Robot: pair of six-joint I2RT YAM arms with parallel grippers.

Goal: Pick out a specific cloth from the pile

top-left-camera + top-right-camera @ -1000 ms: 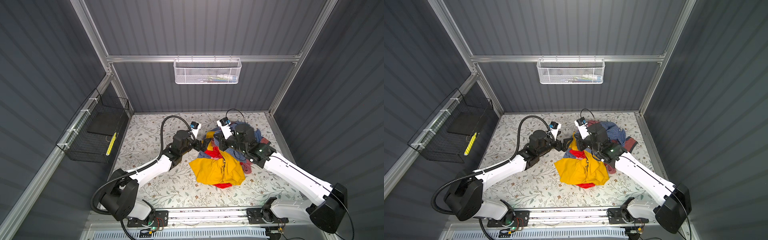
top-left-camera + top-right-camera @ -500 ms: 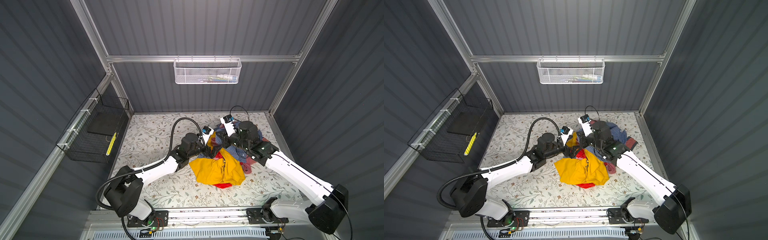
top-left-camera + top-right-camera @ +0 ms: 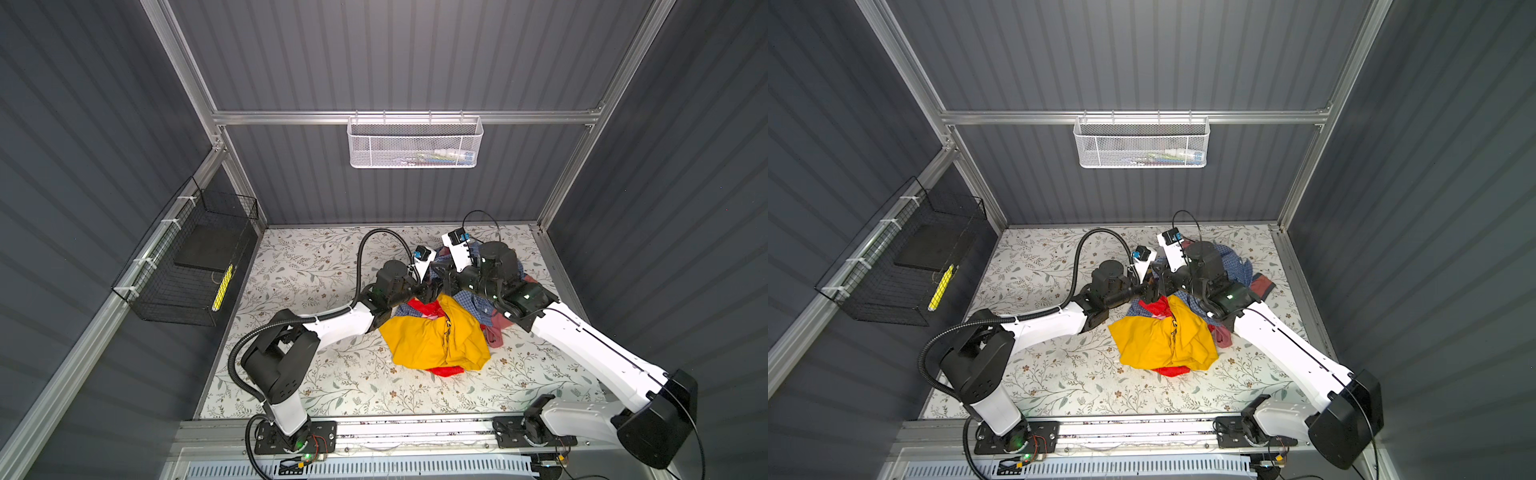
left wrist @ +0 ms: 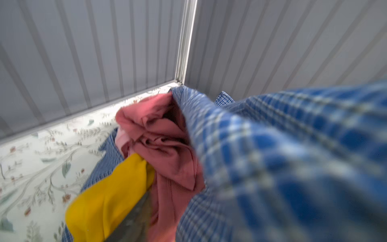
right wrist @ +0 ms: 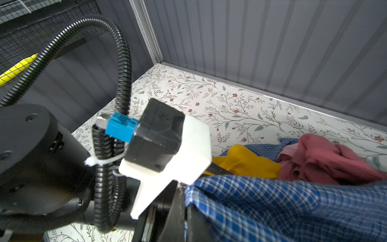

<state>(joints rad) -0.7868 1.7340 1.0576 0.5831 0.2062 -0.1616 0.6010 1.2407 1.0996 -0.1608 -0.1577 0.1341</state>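
Note:
My right gripper should open, grab the bulk [image 3: 1232, 261] of the checked shirt and lift it out, because the bulk lies in the pile while my grippers meet at the checked shirt's edge [image 5: 196, 191].
The cloth [image 5: 282, 205], a blue-and-white checked shirt, is pinched at its edge by my right gripper [image 5: 185, 207], whose jaws are shut on it. Both top views show more of the cloth [image 3: 478, 305] [image 3: 1237, 266] under the right arm. It fills the near side of the left wrist view [image 4: 293, 157]. The pile has a yellow garment [image 3: 432, 340] [image 3: 1158, 340], a dusty-rose one [image 4: 167, 146] [image 5: 324, 163] and a red one [image 3: 446, 370]. My left gripper [image 3: 428, 291] [image 3: 1148, 293] is at the pile's far-left edge, tip to tip with the right gripper [image 3: 442, 286]. Its jaws are hidden by cloth.
The floral table cover [image 3: 316, 266] lies bare left of and in front of the pile. A black wire basket [image 3: 195, 266] hangs on the left wall and a white mesh basket [image 3: 415, 141] on the back wall. The left arm's black hose [image 3: 374, 245] loops above its wrist.
My left arm has moved right from the table's middle into the pile, up against the right gripper. The right gripper has shifted slightly back and right, still holding the checked cloth.

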